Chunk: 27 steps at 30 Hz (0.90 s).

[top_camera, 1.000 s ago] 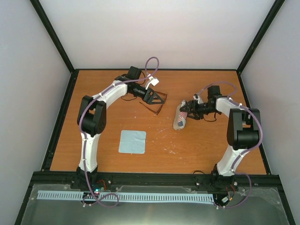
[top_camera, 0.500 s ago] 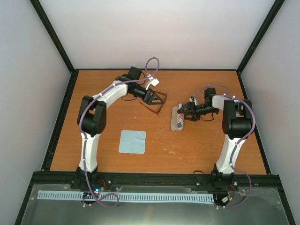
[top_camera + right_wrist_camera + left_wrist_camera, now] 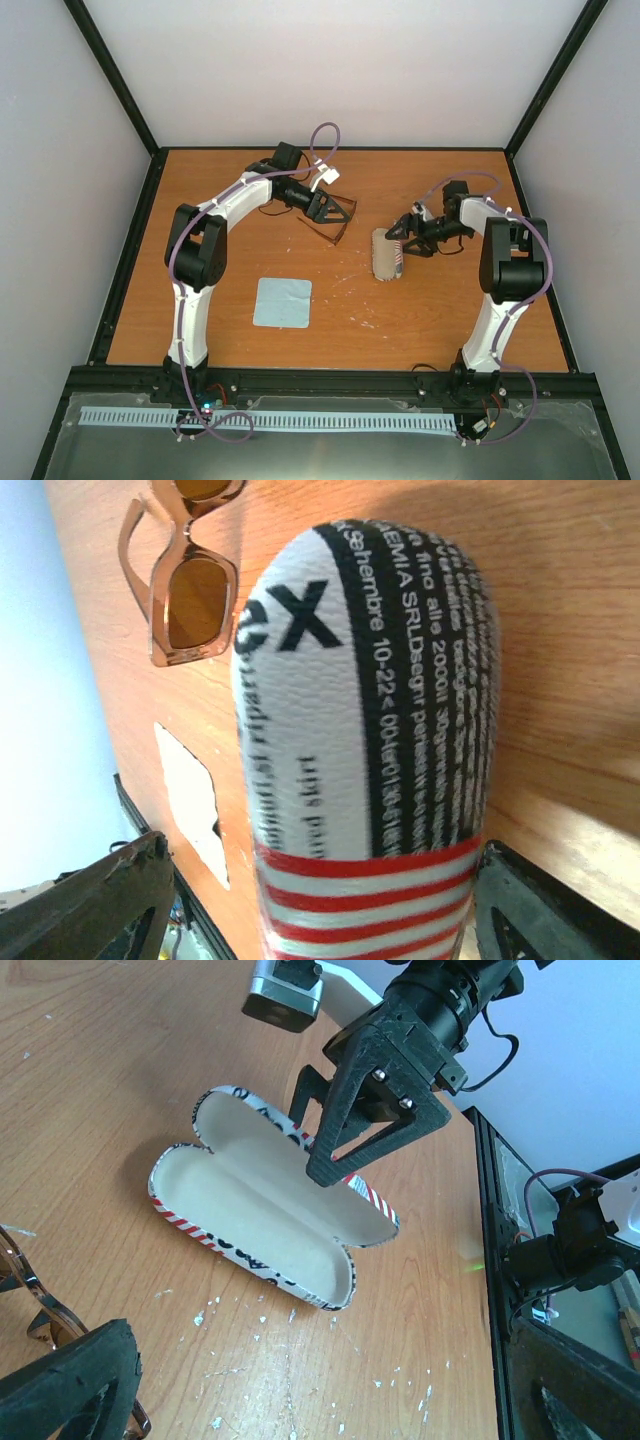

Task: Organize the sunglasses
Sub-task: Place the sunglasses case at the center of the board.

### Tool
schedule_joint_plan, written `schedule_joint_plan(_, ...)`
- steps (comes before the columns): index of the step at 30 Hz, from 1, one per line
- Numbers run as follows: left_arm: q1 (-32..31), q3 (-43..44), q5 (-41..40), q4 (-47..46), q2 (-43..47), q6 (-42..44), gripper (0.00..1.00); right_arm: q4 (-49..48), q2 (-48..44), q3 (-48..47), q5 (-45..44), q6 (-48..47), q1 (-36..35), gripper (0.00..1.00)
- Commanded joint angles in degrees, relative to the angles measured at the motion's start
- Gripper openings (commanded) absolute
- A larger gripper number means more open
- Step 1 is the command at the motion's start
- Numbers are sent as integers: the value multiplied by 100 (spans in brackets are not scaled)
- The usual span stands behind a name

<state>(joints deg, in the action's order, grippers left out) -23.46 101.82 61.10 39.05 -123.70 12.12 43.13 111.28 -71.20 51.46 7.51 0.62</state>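
Note:
My right gripper is spread across the broad back of the case's lid, so it should turn and pinch the lid's rim before it carries the case to the sunglasses.
The sunglasses lie on the table behind the centre, brown lenses and thick frame, also in the right wrist view and at the left edge of the left wrist view. My left gripper hangs open just over them, nothing between its fingers. The flag-patterned case lies open, pale lining up. My right gripper straddles its raised lid, jaws spread wider than the lid, the left finger clearly apart from it.
A light blue square cloth lies flat near the front centre, left of the case. White specks dot the wood. A black frame rail runs along the near table edge, and pale walls close in the other sides.
The right gripper has widened its jaws on the case lid. The case, flag side up a second ago, now lies open with its lining showing. The left arm has stayed put.

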Motion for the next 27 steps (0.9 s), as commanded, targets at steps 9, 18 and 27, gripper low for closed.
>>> schedule_joint_plan(9,35,4,112,122,41,283,100,675,-346,-213,-1148,-260,9,77)
schedule_joint_plan(18,35,22,83,267,-27,499,100,1387,-189,-800,-2111,-578,-363,33)
schedule_joint_plan(27,35,22,-49,416,3,724,100,1626,213,-1222,-2914,-479,-972,29)
